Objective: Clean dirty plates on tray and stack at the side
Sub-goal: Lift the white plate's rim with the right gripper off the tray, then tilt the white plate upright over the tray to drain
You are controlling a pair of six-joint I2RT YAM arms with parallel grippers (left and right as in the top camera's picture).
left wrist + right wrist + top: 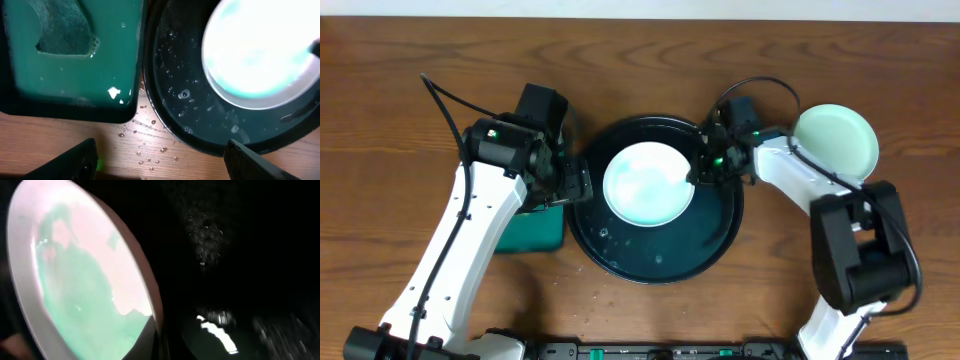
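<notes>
Pale green liquid (pixel 92 297) is on the white plate, so the robot's right gripper should tilt the plate over the black tray (pixel 665 252) to drain it before stacking it.
One dirty plate (pixel 648 185), white with pale green smears, lies in the upper middle of the round black tray (pixel 660 255). My right gripper (pixel 698 172) is shut on this plate's right rim. In the right wrist view the plate (pixel 85 280) fills the left side, and a dark finger (pixel 167 332) lies against its rim above the wet black tray (pixel 240 255). A second pale-mint plate (pixel 835 140) sits on the table to the right of the tray. My left gripper (pixel 570 185) hangs open at the tray's left edge, its fingertips (pixel 75 162) wide apart over wet wood, holding nothing.
A green rectangular tray (pixel 75 70) with a black rim holds green liquid and a dark sponge (pixel 62 27), just left of the black tray (pixel 180 75). Water drops dot the wood (pixel 150 150) between them. The right arm's base (pixel 750 350) stands at the lower right.
</notes>
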